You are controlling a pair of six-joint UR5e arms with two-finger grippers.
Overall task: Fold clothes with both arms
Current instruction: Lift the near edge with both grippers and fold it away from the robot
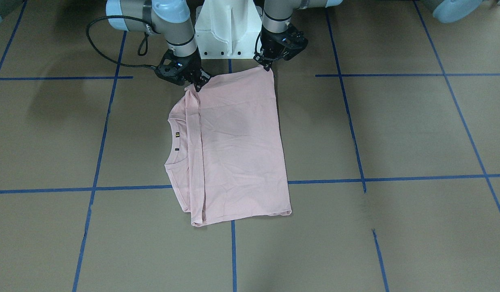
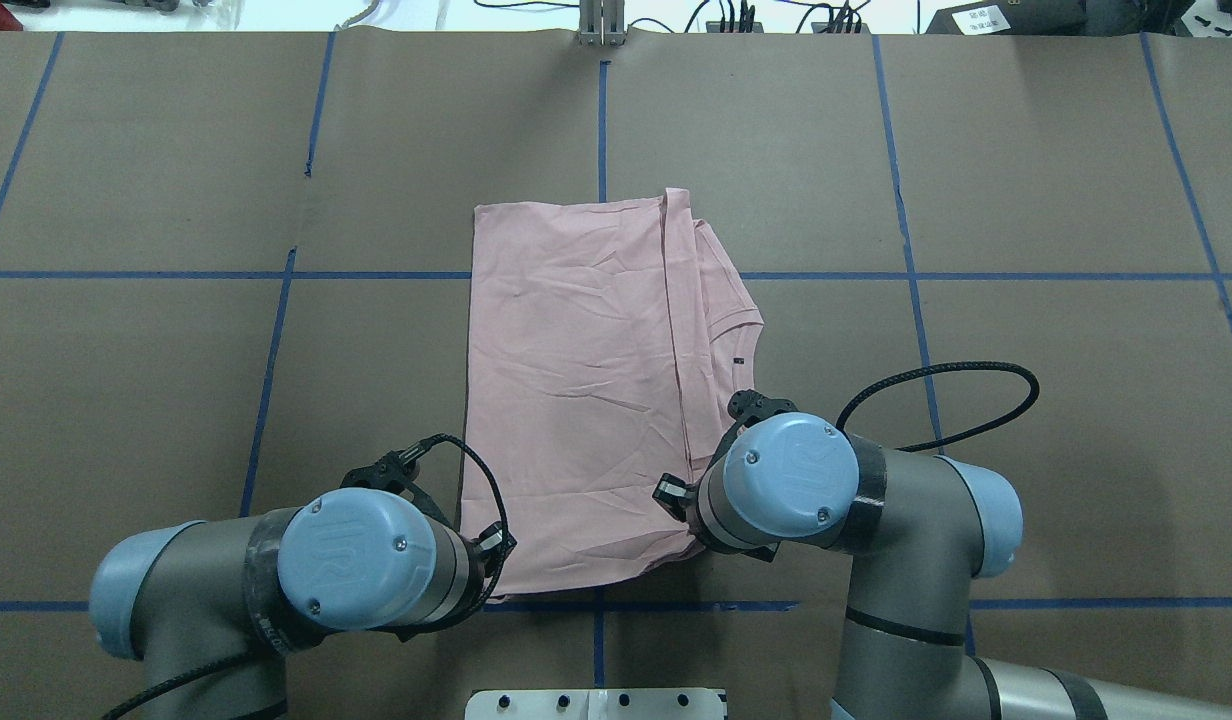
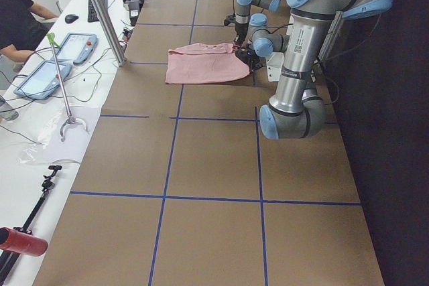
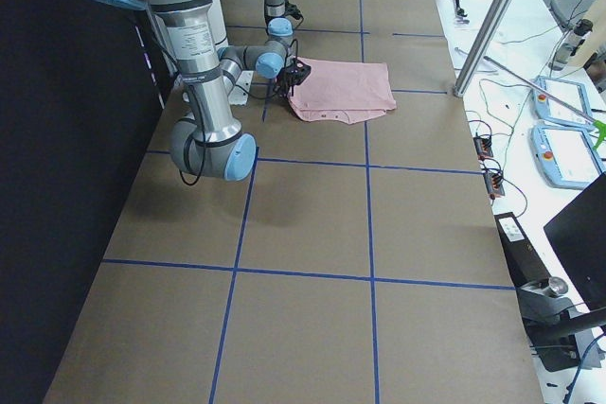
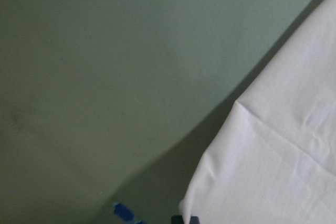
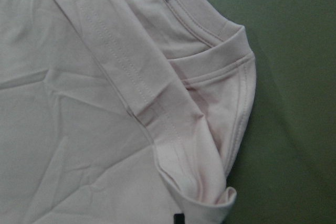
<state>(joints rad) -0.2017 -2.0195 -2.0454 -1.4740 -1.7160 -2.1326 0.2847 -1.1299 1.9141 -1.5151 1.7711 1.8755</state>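
Note:
The pink T-shirt's near edge (image 1: 237,72) is close by the white pedestal base, so the robot's left gripper and right gripper should fold it across toward the T-shirt's far edge (image 1: 242,218).
The pink T-shirt (image 1: 238,146) lies folded and plain side up on the brown table, with its collar (image 1: 177,138) towards the robot's right. My left gripper (image 1: 268,67) is shut on the shirt's near corner on the side away from the collar. The left wrist view shows that corner (image 5: 210,182) at the fingertips. My right gripper (image 1: 198,85) is shut on the near corner on the collar side, where the folded-back hem (image 6: 210,182) meets the fingertips. In the overhead view both wrists hide the grippers shut on the shirt (image 2: 576,400).
The white pedestal base (image 1: 228,28) stands just behind the shirt's near edge. A black cable (image 1: 100,44) loops beside the right arm. Blue tape lines (image 1: 233,251) cross the table. A side bench holds tablets (image 3: 74,48), beside a metal post (image 3: 100,11).

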